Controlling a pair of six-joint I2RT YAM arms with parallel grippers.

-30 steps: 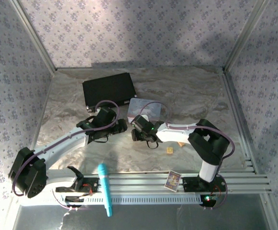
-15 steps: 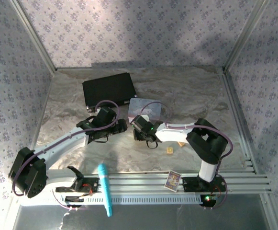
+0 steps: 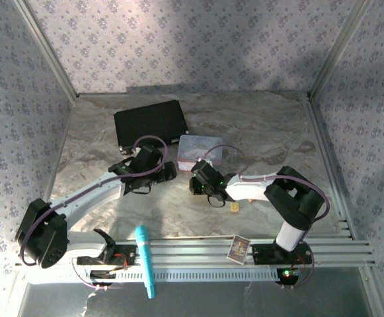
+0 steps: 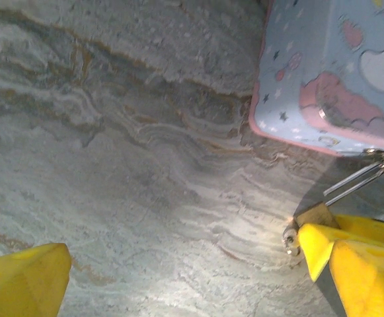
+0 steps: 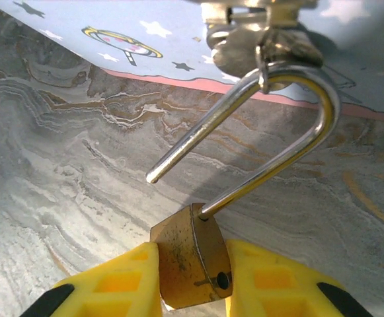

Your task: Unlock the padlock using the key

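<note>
Next, my left gripper steadies the pastel tin from above while my right gripper pulls the padlock free, because the open shackle's loop [image 5: 314,89] hangs in the hasp.
The brass padlock [image 5: 190,264] sits squeezed between the yellow fingers [image 5: 115,284] of my right gripper [image 5: 192,277], which is shut on it. Its silvery shackle [image 5: 297,105] stands swung open, one end free, the loop still hooked through the hasp of the pastel tin [image 5: 178,26]. In the left wrist view the padlock [image 4: 316,215] lies at the right edge with a small silvery piece [image 4: 289,240] beside it; whether that is the key I cannot tell. My left gripper [image 4: 185,247] is open over bare table. From above, the left gripper [image 3: 167,173] and right gripper [image 3: 196,183] sit a little apart near the tin's front left corner.
A black box [image 3: 151,122] lies at the back left. A teal pen [image 3: 145,261] and a small card [image 3: 239,249] rest on the front rail. A tiny tan cube [image 3: 234,207] sits under the right arm. Metal side frames bound the marbled table [image 3: 264,125].
My right arm has shifted a little right and toward the front, uncovering more of the tin. The left arm has nudged slightly upward in the view.
</note>
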